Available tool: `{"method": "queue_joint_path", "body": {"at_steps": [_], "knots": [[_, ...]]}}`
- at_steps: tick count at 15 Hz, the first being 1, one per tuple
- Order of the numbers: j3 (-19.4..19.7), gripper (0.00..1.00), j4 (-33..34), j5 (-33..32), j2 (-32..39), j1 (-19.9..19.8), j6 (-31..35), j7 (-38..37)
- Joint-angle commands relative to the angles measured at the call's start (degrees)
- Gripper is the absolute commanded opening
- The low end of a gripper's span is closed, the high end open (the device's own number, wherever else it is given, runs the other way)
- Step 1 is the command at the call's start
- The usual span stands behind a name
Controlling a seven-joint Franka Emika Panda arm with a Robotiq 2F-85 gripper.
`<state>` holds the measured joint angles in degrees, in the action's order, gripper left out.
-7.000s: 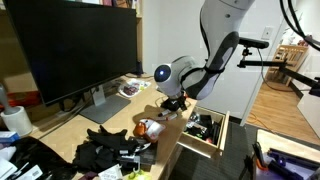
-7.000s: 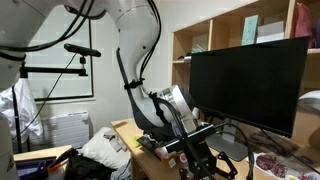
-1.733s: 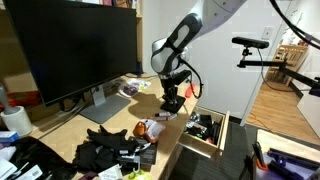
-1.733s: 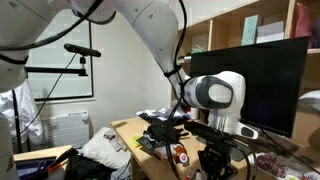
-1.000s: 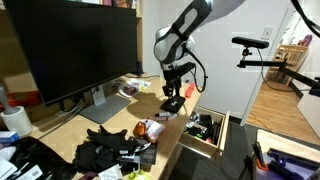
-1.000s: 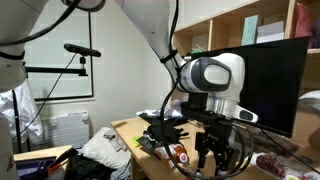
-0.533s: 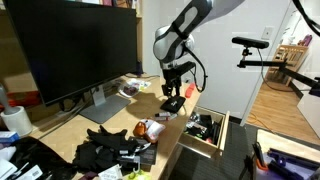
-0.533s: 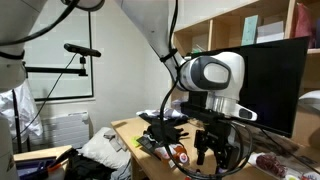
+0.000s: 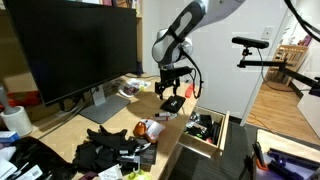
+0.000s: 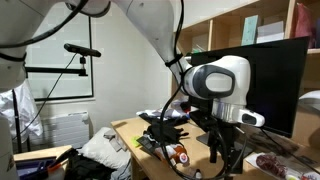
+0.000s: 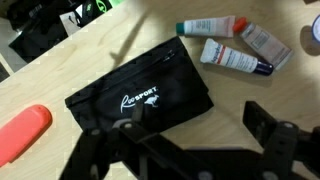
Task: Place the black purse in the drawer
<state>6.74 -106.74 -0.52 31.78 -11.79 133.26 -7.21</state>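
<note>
The black purse's long side point(image 11: 123, 71) runs at an angle across my open fingers, so next I rotate my gripper until they span the purse's narrow width point(image 11: 178, 82).
The black purse point(image 11: 140, 92), flat with a white logo, lies on the wooden desk in the wrist view, just ahead of my gripper point(image 11: 185, 150). The gripper is open and empty; one finger point(image 11: 265, 125) is beside the purse's near corner, and the purse is not between the jaws. In an exterior view the gripper point(image 9: 172, 88) hangs just above the purse point(image 9: 172, 104) at the desk's end. The open drawer point(image 9: 203, 142) is beside the desk, lower down, with dark items inside. In an exterior view the gripper point(image 10: 224, 152) points down over the desk; the purse is hidden there.
Three small tubes point(image 11: 235, 57) lie beyond the purse, and an orange object point(image 11: 22, 132) lies to its side. A large monitor point(image 9: 70, 45) stands behind. Black clothing point(image 9: 105, 145) and clutter cover the desk's near part. A camera stand point(image 9: 255, 48) is beyond the drawer.
The gripper has lifted slightly above the purse and the wrist has turned. The purse has not moved.
</note>
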Motion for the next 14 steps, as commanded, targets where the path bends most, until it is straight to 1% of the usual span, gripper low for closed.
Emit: {"method": "queue_joint_path", "body": {"at_steps": [1,2,5,6,7,8,10,14], "knots": [[2.87,1.0,3.72,2.69,4.2,1.34,2.49,-8.3],[1.95,1.0,1.76,1.68,2.17,0.83,1.44,-3.83],[2.79,1.0,3.26,1.83,4.01,0.86,1.98,-6.47],[2.42,1.0,2.69,2.24,3.79,0.96,4.51,-6.66],[4.72,1.0,1.22,0.9,3.64,3.78,10.43,-13.61],[4.5,1.0,1.09,2.23,3.77,4.0,12.36,-15.34],[6.66,1.0,-0.3,2.27,3.96,6.75,16.47,-22.23],[14.24,1.0,-3.38,0.32,7.16,14.29,25.53,-36.46]]}}
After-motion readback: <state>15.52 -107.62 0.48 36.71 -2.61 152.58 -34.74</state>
